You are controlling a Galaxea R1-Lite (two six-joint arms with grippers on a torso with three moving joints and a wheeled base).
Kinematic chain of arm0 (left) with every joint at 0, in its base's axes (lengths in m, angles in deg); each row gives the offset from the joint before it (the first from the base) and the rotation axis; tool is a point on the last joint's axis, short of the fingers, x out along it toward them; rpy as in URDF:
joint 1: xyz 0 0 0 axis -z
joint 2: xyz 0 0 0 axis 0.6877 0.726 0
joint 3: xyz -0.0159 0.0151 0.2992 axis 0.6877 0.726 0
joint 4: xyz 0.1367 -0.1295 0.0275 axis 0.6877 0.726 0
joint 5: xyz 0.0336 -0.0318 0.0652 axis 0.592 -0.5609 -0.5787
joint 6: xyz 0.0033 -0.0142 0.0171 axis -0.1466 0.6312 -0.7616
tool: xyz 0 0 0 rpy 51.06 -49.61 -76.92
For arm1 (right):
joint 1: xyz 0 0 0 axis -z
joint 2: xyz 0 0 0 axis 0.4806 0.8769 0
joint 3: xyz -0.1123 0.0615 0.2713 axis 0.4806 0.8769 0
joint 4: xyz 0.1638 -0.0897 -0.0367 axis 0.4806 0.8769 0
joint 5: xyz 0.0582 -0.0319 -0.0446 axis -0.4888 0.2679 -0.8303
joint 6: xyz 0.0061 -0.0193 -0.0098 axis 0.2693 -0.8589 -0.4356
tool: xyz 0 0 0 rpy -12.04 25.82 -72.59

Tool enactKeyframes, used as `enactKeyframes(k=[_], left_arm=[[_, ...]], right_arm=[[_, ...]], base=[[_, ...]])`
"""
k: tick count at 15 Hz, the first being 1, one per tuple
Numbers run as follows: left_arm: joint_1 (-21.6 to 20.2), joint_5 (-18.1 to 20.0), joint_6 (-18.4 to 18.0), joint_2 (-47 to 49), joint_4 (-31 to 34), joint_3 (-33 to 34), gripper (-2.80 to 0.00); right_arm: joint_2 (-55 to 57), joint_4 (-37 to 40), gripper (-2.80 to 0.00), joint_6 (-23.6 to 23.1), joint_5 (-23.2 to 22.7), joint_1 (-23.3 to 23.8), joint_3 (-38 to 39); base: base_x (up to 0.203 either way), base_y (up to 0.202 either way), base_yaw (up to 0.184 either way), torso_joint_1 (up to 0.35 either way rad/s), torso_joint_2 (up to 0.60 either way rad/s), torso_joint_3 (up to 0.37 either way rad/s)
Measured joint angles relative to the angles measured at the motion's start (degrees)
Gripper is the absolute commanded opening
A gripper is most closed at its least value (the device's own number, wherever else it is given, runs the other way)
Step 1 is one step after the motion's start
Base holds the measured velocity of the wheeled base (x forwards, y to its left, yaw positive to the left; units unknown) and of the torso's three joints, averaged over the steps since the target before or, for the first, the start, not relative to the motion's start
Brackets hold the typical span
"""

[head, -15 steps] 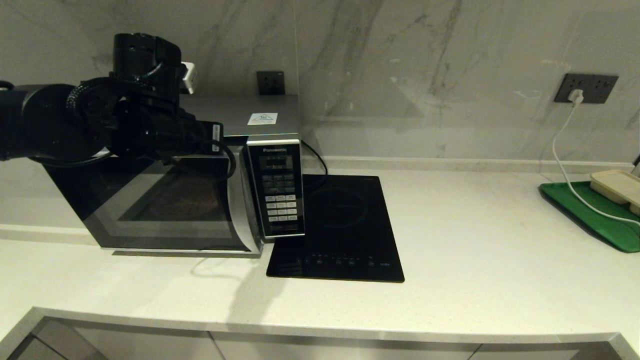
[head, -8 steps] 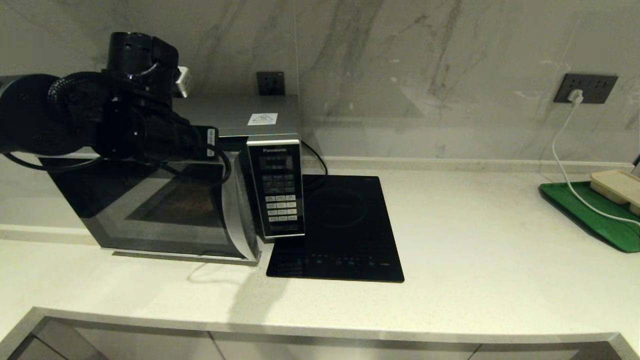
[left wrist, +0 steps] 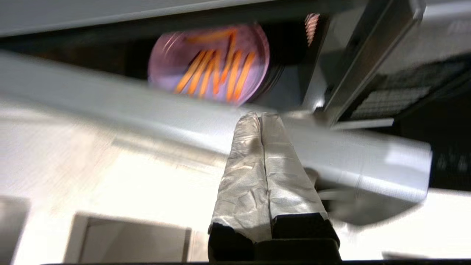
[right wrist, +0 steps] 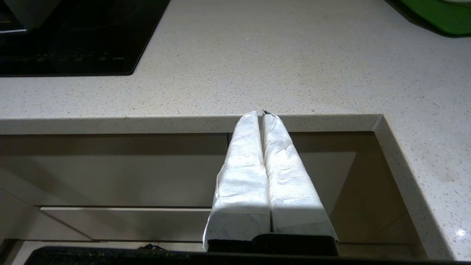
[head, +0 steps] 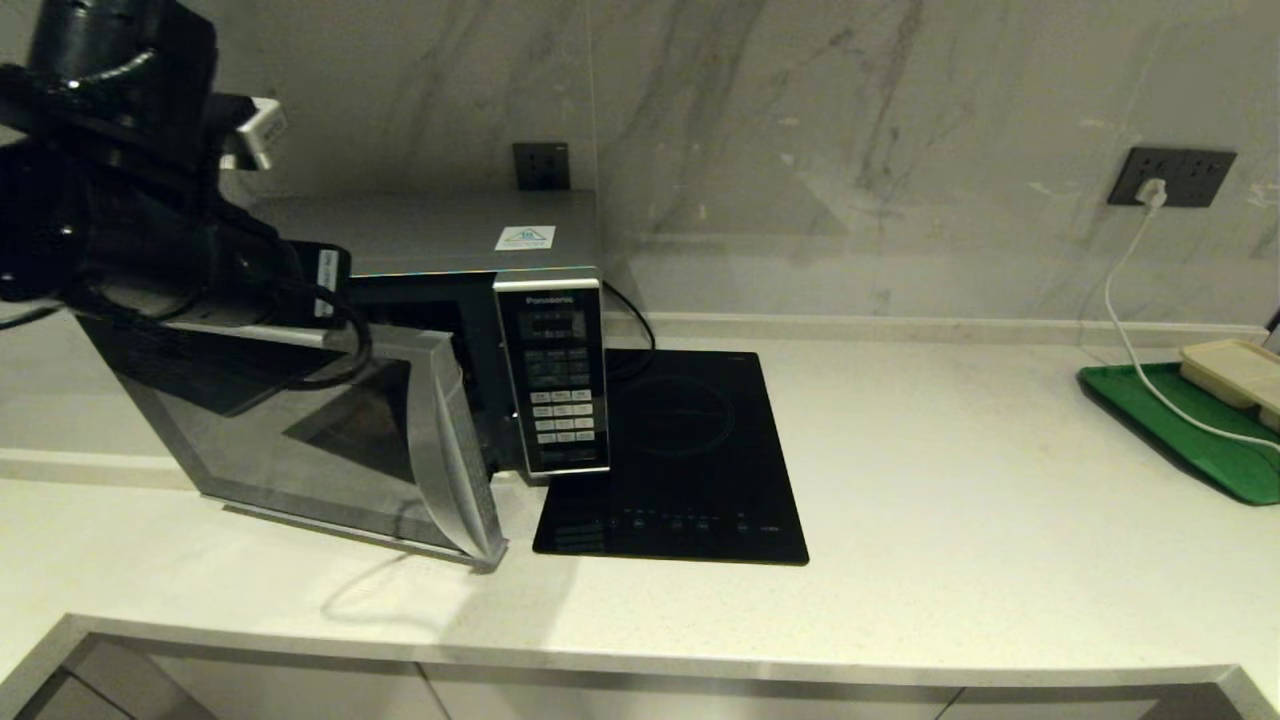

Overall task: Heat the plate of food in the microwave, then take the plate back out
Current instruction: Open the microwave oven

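Note:
The microwave door (head: 348,462) is half open in front of the lilac plate, so my left gripper first needs to reach behind the door (head: 422,312) and push it wide open.
The silver microwave (head: 450,232) stands at the back left of the counter, its dark glass door (head: 330,440) swung partly open away from the keypad panel (head: 556,385). Inside the cavity lies the lilac plate of food (left wrist: 209,62) with orange fries; the head view does not show it. My left arm (head: 150,250) hangs over the door's top. My left gripper (left wrist: 260,116) is shut, its taped fingers pressed together with their tips against the door's upper edge. My right gripper (right wrist: 262,114) is shut and empty, low in front of the counter's edge.
A flat black induction hob (head: 690,450) lies right beside the microwave. At the far right sits a green board (head: 1190,430) with a beige tray (head: 1235,370), crossed by a white cable (head: 1130,330) from a wall socket. Cabinet fronts run below the counter (right wrist: 257,73).
The microwave door has swung open from nearly closed, its free edge coming forward. My left arm has pulled back to the left and up along with it.

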Motion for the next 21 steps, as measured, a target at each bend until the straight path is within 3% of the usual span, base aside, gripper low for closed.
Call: enactKeyframes(k=[2, 4, 9, 11, 15, 21], left_arm=[[-0.6, 0.2, -0.1, -3.3, 3.3, 0.2, -2.80], [-0.6, 0.5, 0.2, -4.7, 2.6, 0.3, -2.80], [1.4, 0.7, 1.5, -0.1, -10.1, 1.4, -2.80], [2.6, 0.6, 1.6, 2.1, -10.9, 1.6, -2.80], [3.0, 0.4, 5.0, 4.9, -10.7, 4.7, -2.80], [2.8, -3.3, 4.7, 2.5, -4.5, 6.8, -2.80]], right_arm=[[0.0, 0.0, -2.80, 0.0, 0.0, 0.0, 0.0], [0.0, 0.0, -2.80, 0.0, 0.0, 0.0, 0.0], [0.0, 0.0, -2.80, 0.0, 0.0, 0.0, 0.0], [0.0, 0.0, -2.80, 0.0, 0.0, 0.0, 0.0], [0.0, 0.0, -2.80, 0.0, 0.0, 0.0, 0.0], [0.0, 0.0, -2.80, 0.0, 0.0, 0.0, 0.0]], base=[[0.000, 0.000, 0.000, 0.000, 0.00, 0.000], [0.000, 0.000, 0.000, 0.000, 0.00, 0.000], [0.000, 0.000, 0.000, 0.000, 0.00, 0.000], [0.000, 0.000, 0.000, 0.000, 0.00, 0.000], [0.000, 0.000, 0.000, 0.000, 0.00, 0.000], [0.000, 0.000, 0.000, 0.000, 0.00, 0.000]])
